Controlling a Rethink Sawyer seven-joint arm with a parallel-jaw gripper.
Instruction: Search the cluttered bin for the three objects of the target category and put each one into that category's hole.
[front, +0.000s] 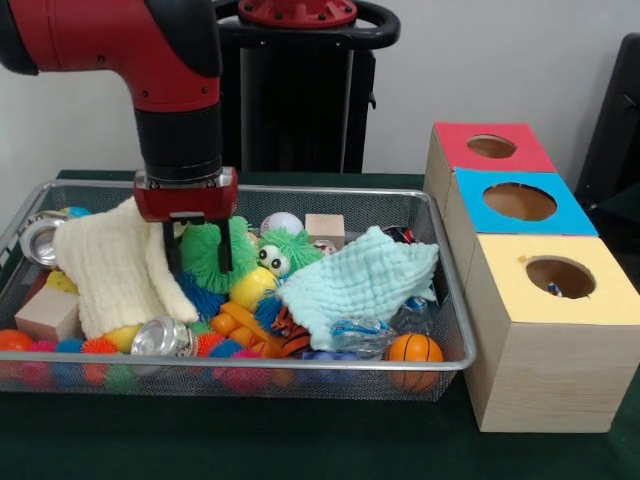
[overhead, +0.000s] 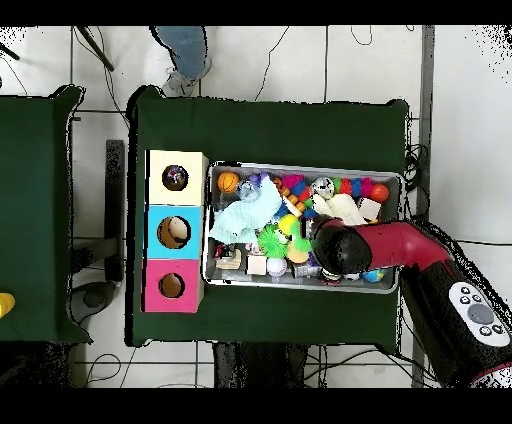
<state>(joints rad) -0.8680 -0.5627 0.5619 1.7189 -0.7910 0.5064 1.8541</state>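
Note:
A limp cloth fold (front: 168, 275) is in sight next to the green fuzzy toy, so the cream knitted cloth (front: 110, 268) will bunch up and stay mostly spread out when I drag it.
The silver wire-mesh bin (front: 300, 189) is full of toys; it also shows in the overhead view (overhead: 300, 167). My gripper (front: 198, 262) reaches down into the bin's left half, open, its dark fingers (front: 226, 255) astride a green fuzzy toy (front: 205, 250). In the overhead view the gripper (overhead: 325, 246) is over the bin's right half. The yellow-topped box (front: 600, 300) stands nearest the camera on the right, and a small spotted bit shows inside its hole (front: 560, 275). A whitish red-spotted scrap (front: 322, 246) peeks out beside a wooden cube; I cannot tell whether it is a bundle. Other bundles are hidden.
A cream cloth (front: 115, 265) and a mint cloth (front: 355, 280) cover much of the bin. Around them lie metal tins (front: 162, 338), wooden blocks (front: 325, 228), spiky balls (front: 60, 350), an orange ball (front: 413, 350) and a tiger plush (front: 290, 338). The blue-topped box (front: 520, 205) and red-topped box (front: 490, 147) stand behind. A person's leg (overhead: 185, 50) is beyond the table.

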